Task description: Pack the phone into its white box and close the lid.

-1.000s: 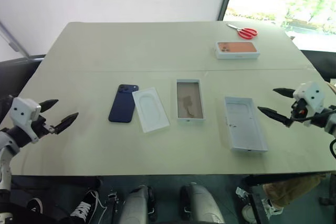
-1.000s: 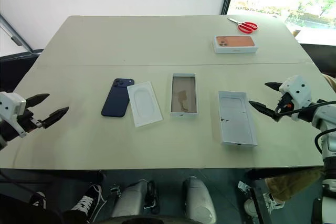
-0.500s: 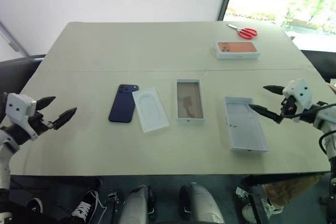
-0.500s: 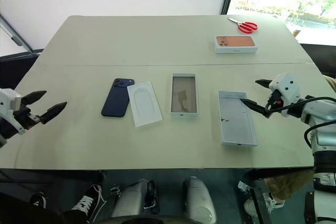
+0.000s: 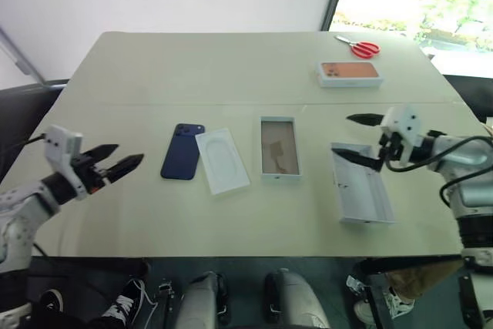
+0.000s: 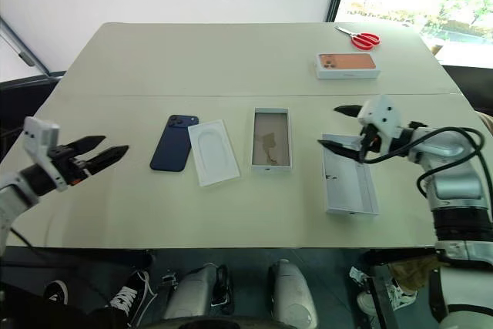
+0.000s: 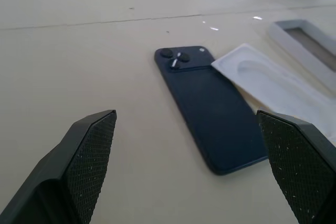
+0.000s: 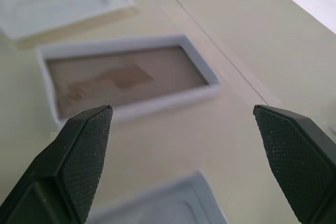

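Observation:
I see the white insert's outline (image 5: 223, 162) nearly match the open white box (image 5: 280, 148), so the insert will fit inside the box's rim, hollow up, when I lower it in.
The dark blue phone (image 5: 182, 161) lies back-up on the table, left of centre, its camera cluster at the far end. Right of a white insert, the white box (image 5: 278, 148) stands open with its tan floor showing. The lid (image 5: 360, 193) lies inside-up further right. My left gripper (image 5: 127, 153) hovers open to the left of the phone, pointing at it; the left wrist view has the phone (image 7: 210, 106) between the fingers' line of sight. My right gripper (image 5: 341, 135) is open above the lid's far end, facing the box (image 8: 126, 80).
A thin white insert (image 5: 222, 160) with a rounded recess lies against the phone's right side. At the far right of the table (image 5: 231, 67) are a white box with an orange phone picture (image 5: 349, 72) and red scissors (image 5: 359, 47).
Both arms swung inward: the left gripper moved right toward the phone and rolled, the right gripper moved left over the lid's far end. Both stayed open.

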`<action>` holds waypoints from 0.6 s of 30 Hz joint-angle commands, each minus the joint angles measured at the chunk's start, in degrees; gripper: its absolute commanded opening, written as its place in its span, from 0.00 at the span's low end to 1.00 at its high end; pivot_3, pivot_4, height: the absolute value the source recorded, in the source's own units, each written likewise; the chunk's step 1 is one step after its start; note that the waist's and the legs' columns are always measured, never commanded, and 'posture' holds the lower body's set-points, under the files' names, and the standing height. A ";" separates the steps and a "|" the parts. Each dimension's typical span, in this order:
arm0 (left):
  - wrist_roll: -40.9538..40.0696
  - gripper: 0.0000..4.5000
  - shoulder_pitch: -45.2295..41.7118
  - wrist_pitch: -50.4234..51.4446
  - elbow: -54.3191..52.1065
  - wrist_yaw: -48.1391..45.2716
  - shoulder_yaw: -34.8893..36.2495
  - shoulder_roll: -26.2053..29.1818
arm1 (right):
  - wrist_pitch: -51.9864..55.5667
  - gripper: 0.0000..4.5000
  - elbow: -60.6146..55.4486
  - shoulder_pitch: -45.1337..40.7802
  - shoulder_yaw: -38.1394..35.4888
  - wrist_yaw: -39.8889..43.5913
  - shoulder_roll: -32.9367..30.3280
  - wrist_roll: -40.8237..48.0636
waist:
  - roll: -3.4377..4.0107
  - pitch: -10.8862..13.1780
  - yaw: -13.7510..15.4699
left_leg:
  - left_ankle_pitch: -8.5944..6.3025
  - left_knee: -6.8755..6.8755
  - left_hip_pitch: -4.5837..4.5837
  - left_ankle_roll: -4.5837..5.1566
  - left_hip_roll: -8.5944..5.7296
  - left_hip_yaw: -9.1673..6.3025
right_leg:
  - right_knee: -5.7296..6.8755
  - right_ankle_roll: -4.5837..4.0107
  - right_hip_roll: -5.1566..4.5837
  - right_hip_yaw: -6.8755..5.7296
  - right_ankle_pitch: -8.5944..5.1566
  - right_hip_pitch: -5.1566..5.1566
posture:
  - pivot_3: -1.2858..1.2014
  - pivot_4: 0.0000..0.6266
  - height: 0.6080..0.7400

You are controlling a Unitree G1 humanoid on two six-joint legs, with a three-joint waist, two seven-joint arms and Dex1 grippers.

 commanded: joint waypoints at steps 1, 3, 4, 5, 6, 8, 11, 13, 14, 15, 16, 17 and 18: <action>-2.07 0.99 -3.91 3.69 -4.29 3.89 -2.44 -2.05 | 0.85 1.00 -4.80 -1.17 2.67 0.13 2.52 0.64 | -0.03 0.02 0.56 | 0.00 0.04 0.00 0.01 0.00 0.00 | 0.01 0.02 0.00 0.00 0.01 0.00 | 0.52 0.24 1.00; -5.29 0.99 -5.47 8.14 -5.81 5.39 -2.60 -3.36 | 1.77 1.00 -5.70 -1.65 3.15 -0.65 3.75 0.64 | -0.03 0.02 0.73 | 0.03 0.05 -0.01 -0.02 -0.04 0.00 | 0.01 0.04 0.00 0.00 0.02 0.01 | 0.52 0.24 1.00; -6.83 0.99 -5.88 9.95 -6.42 5.83 -2.62 -3.89 | 1.84 1.00 -5.81 -1.77 3.30 -0.80 3.97 0.52 | -0.03 0.02 0.86 | 0.06 0.05 -0.02 -0.06 -0.04 0.00 | 0.01 0.04 0.00 0.00 0.02 0.00 | 0.52 0.24 1.00; -9.72 0.99 -6.50 13.45 -6.43 6.96 -2.19 -4.71 | 1.92 1.00 -5.65 -1.88 3.30 -0.94 4.11 0.48 | -0.03 0.02 0.91 | 0.07 0.05 -0.02 -0.06 -0.05 0.00 | 0.01 0.05 0.00 0.00 0.02 0.01 | 0.52 0.24 1.00; -13.67 0.99 -6.97 17.22 -6.20 8.12 -1.43 -5.90 | 1.52 1.00 -5.09 -1.99 3.32 -1.14 4.23 0.18 | -0.03 0.02 0.94 | 0.07 0.06 -0.02 -0.06 -0.05 0.00 | 0.01 0.05 0.00 0.00 0.02 0.02 | 0.52 0.24 1.00; -22.38 0.99 -7.17 25.04 -5.98 12.04 0.28 -8.64 | 0.49 1.00 -4.28 -2.02 3.50 -1.38 4.16 -0.59 | -0.04 0.02 0.97 | 0.08 0.13 -0.01 -0.05 -0.05 -0.02 | 0.01 0.06 0.00 -0.02 0.02 0.08 | 0.52 0.24 1.00; -26.37 0.99 -3.45 29.86 -10.24 16.04 -1.00 -10.55 | -0.14 1.00 -3.72 -1.79 3.10 -1.46 3.79 -0.72 | -0.05 0.02 0.83 | 0.08 0.16 0.00 -0.04 -0.06 -0.05 | 0.02 0.10 0.02 -0.05 0.02 0.11 | 0.52 0.24 1.00; -29.24 0.99 -2.54 31.13 -10.51 18.83 -0.06 -11.88 | 0.07 1.00 -3.69 -1.52 2.76 -1.71 3.79 -0.50 | -0.07 0.03 0.76 | 0.09 0.16 0.01 -0.04 -0.05 -0.05 | 0.03 0.13 0.06 -0.04 0.02 0.12 | 0.52 0.24 1.00; -30.34 0.99 -2.40 31.61 -10.01 20.16 0.49 -12.35 | 0.23 1.00 -3.74 -1.43 2.58 -1.95 3.84 -0.43 | -0.08 0.04 0.85 | 0.10 0.17 0.02 -0.07 -0.03 -0.05 | 0.06 0.13 0.09 -0.05 0.02 0.11 | 0.52 0.24 1.00; -29.16 0.99 -1.81 30.61 -10.53 20.29 0.02 -12.24 | 0.12 1.00 -3.66 -1.28 2.49 -2.11 3.85 -0.49 | -0.07 0.04 0.88 | 0.12 0.18 0.02 -0.10 -0.02 -0.08 | 0.08 0.13 0.12 -0.05 0.02 0.12 | 0.52 0.24 1.00; -28.00 0.99 -1.28 29.73 -10.96 20.33 -0.53 -12.02 | -0.08 1.00 -3.57 -1.10 2.48 -2.21 3.84 -0.58 | -0.07 0.04 0.90 | 0.13 0.18 0.03 -0.11 -0.02 -0.09 | 0.08 0.13 0.15 -0.05 0.01 0.13 | 0.52 0.24 1.00; -27.42 0.99 -1.02 29.61 -10.70 20.77 -0.91 -11.93 | -0.30 1.00 -3.41 -0.92 2.49 -2.36 3.84 -0.71 | -0.07 0.04 0.90 | 0.13 0.18 0.06 -0.11 -0.02 -0.09 | 0.08 0.12 0.16 -0.05 0.01 0.16 | 0.52 0.24 1.00; -26.59 0.99 -0.83 29.21 -10.57 20.92 -1.48 -11.69 | -0.42 1.00 -3.40 -0.77 2.51 -2.46 3.83 -0.79 | -0.07 0.04 0.90 | 0.13 0.18 0.07 -0.11 -0.02 -0.09 | 0.08 0.12 0.16 -0.05 0.01 0.17 | 0.52 0.24 1.00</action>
